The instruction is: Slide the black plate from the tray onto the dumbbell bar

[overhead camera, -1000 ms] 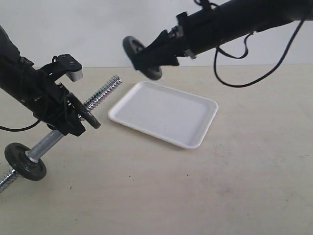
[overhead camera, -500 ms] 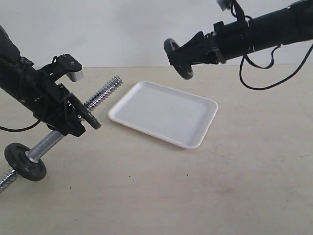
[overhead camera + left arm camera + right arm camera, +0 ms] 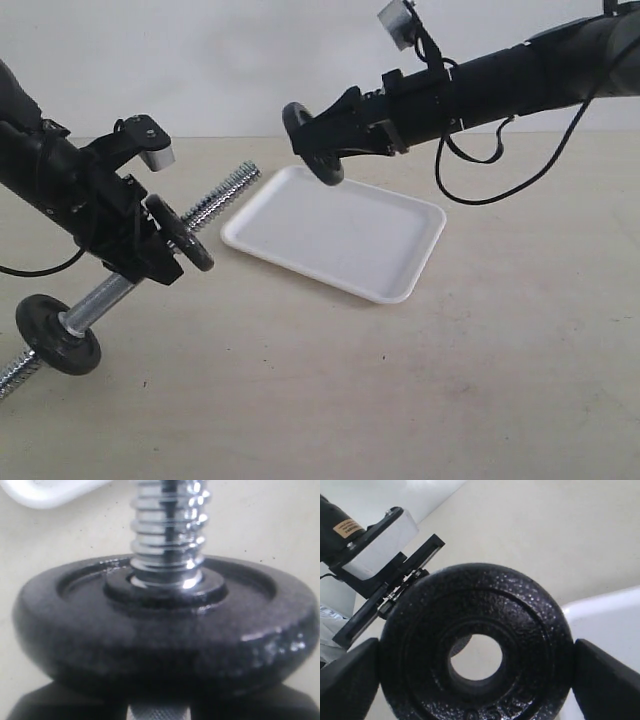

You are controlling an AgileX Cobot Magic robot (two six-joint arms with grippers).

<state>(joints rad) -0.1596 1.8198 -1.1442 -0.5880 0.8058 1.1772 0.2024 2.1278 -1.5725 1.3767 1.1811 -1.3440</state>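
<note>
My left gripper still has to bring the bar's threaded end (image 3: 249,172) to the black plate's centre hole (image 3: 476,657) before the plate slides on, because the hole is off that end.
My right gripper (image 3: 325,135) is shut on the black plate (image 3: 312,143) and holds it on edge in the air, above the far left corner of the white tray (image 3: 335,230). In the right wrist view the black plate (image 3: 475,650) fills the frame between the two fingers (image 3: 610,680), its centre hole open. My left gripper (image 3: 150,250) is shut on the dumbbell bar (image 3: 215,203), which slants with its threaded end toward the plate. One black disc (image 3: 180,232) sits on the bar just ahead of the gripper, and another disc (image 3: 58,335) near the low end.
The tray holds nothing. The left wrist view shows the disc (image 3: 160,630) on the threaded bar (image 3: 167,530) and a tray corner (image 3: 50,490). The left arm's camera housing (image 3: 380,545) shows beyond the plate. A black cable (image 3: 480,180) hangs under the right arm.
My right gripper swung right with the plate, then came back left and lower, toward the bar's threaded end. The left arm and bar shifted only slightly.
</note>
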